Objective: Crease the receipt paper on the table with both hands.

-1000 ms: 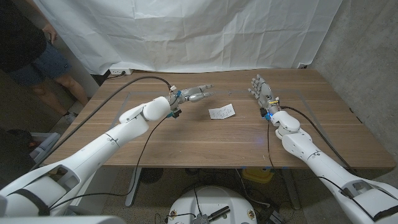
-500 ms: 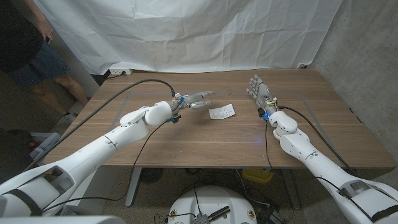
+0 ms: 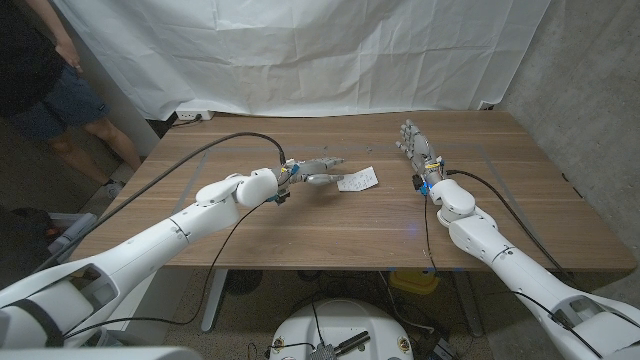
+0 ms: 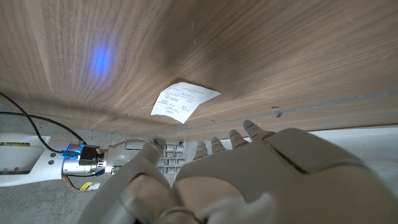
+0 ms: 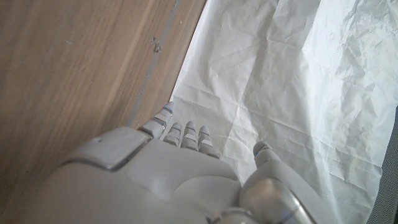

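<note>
The thin receipt (image 3: 358, 180) shows a lifted edge casting a shadow (image 4: 200, 86). The receipt will bend and double over when I fold it toward my left gripper.
A small white printed receipt (image 3: 357, 180) lies on the wooden table (image 3: 330, 225) near its middle; it also appears in the left wrist view (image 4: 184, 100). My left hand (image 3: 318, 170) reaches in from the left, fingers spread and empty, its tips just left of the receipt's edge. From the wrist camera the same left hand (image 4: 249, 168) hangs over the table short of the paper. My right hand (image 3: 418, 146) stands to the right of the receipt with fingers extended and apart, holding nothing. My right hand (image 5: 180, 168) points toward the white backdrop.
A white cloth backdrop (image 3: 300, 50) hangs behind the table's far edge. A person (image 3: 45, 70) stands at the far left, beyond the table. Black cables (image 3: 190, 165) trail along my left arm. A blue light spot (image 4: 101, 58) glows on the wood.
My left hand has moved right and toward me, closing on the receipt's left edge. My right hand has hardly moved. The receipt lies where it was.
</note>
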